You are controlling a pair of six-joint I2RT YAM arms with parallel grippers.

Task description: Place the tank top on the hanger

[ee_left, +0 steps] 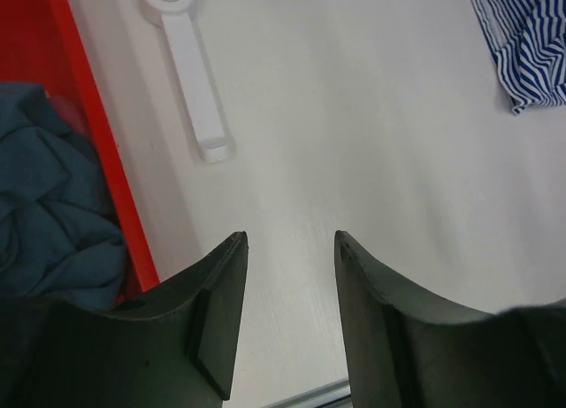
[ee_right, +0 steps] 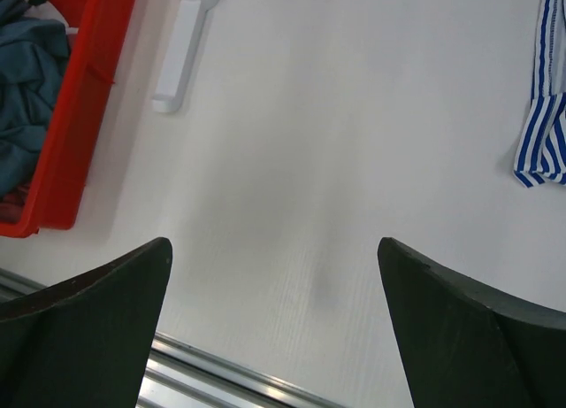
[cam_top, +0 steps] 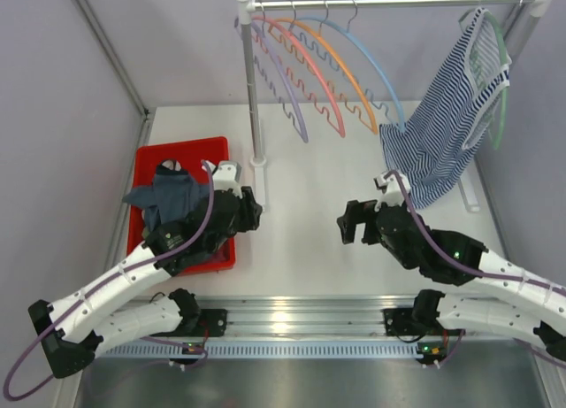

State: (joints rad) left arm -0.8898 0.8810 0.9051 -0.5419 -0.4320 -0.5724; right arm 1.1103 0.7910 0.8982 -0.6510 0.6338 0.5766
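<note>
The slate-blue tank top [cam_top: 173, 194] is on top in the red basket, so my open left gripper should carry on moving toward it and close on its near folds [ee_left: 75, 253].
The dark slate-blue tank top [cam_top: 172, 196] lies crumpled in the red basket [cam_top: 181, 147] at the left. It also shows in the left wrist view [ee_left: 53, 222] and the right wrist view [ee_right: 26, 80]. The light-blue hanger [cam_top: 382, 72] hangs empty on the rack rail, rightmost of the bare hangers. My left gripper [cam_top: 252, 209] is open and empty just right of the basket, over bare table [ee_left: 290, 240]. My right gripper [cam_top: 349, 222] is wide open and empty over the table's middle [ee_right: 274, 244].
Purple, red and orange hangers hang left of the blue one. A blue-and-white striped top [cam_top: 451, 116] hangs on a green hanger at the right. The rack's pole [cam_top: 250, 80] and its white foot [ee_left: 195, 80] stand beside the basket. A metal rail [cam_top: 292, 315] runs along the near edge.
</note>
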